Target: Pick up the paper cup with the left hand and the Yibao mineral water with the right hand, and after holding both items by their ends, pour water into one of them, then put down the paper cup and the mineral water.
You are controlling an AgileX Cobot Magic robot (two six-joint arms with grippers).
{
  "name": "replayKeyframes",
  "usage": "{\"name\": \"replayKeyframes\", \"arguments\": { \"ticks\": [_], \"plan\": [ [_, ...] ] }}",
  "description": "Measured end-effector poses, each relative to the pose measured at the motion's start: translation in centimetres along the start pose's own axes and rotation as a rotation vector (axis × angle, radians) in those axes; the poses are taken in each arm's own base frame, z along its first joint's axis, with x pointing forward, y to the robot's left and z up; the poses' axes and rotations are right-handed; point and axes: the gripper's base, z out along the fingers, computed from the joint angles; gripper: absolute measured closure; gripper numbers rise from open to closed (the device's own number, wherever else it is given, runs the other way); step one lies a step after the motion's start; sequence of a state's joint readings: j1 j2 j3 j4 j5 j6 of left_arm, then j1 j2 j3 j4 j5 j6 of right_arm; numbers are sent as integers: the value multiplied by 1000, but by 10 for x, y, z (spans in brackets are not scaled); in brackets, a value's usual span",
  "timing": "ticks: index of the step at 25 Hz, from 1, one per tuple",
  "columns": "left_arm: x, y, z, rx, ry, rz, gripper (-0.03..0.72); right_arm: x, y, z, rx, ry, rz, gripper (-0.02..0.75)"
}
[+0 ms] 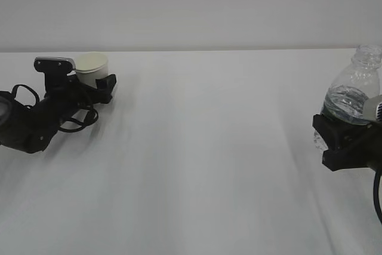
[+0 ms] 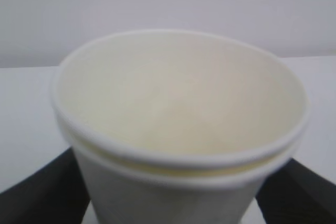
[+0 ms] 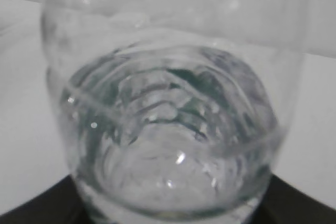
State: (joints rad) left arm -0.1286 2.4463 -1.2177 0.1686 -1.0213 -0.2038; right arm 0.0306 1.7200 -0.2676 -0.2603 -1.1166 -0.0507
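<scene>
The fingers [image 1: 106, 86] are low on the white paper cup's tapering side, so I expect the cup [image 1: 91, 67] will tilt sideways between them when I lift it.
The white paper cup [image 1: 92, 67] stands upright at the far left of the table, its cream inside empty [image 2: 178, 103]. My left gripper [image 1: 94, 80] lies low around the cup's lower wall, open wide. A sliver of table shows between each black finger [image 2: 37, 195] and the cup. At the right edge, the clear Yibao mineral water [image 1: 353, 91] is upright and capless, partly filled. My right gripper [image 1: 341, 138] is shut on its lower body, and the black fingers [image 3: 302, 203] press both sides of the bottle [image 3: 168, 129]. The bottle's base is hidden.
The white table [image 1: 209, 159] stretches between the two arms, and its back edge meets a pale wall. Loose black cables [image 1: 77, 120] trail beside the left arm. The right arm is cut off by the frame edge.
</scene>
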Motion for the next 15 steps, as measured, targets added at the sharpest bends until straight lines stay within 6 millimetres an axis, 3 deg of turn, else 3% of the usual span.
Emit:
{"name": "replayKeyframes", "arguments": {
  "ticks": [15],
  "plan": [
    [-1, 3, 0, -35, -7, -19, 41, 0, 0, 0, 0, 0, 0, 332]
  ]
}}
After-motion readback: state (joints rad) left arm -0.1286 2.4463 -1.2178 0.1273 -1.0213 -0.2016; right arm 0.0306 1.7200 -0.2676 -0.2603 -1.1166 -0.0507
